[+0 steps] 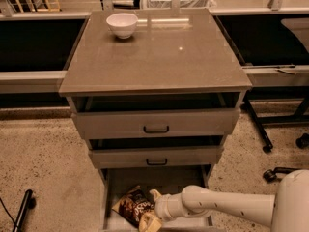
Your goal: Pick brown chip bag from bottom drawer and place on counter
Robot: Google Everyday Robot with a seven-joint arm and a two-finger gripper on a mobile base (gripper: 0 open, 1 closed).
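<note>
The robot's gripper will next go lower and close on only the near end of the brown chip bag [149, 209], so the bag's far end [121, 208] will slant downward when the robot lifts the bag.
The brown chip bag [131, 205] lies in the open bottom drawer [166, 179], at its left front. My gripper [151, 209] reaches into the drawer from the right, at the bag's right end. Its fingers are spread, one above the bag's edge [155, 195] and one lower down against it [147, 222]. The bag still rests on the drawer floor. The counter [159, 52] is the cabinet's glossy grey-brown top.
A white bowl [122, 24] stands at the counter's back left. The two upper drawers [155, 122] stick out slightly above the bottom drawer. A wheeled stand's legs [263, 134] are on the floor at the right, and a black pole [23, 209] at the lower left.
</note>
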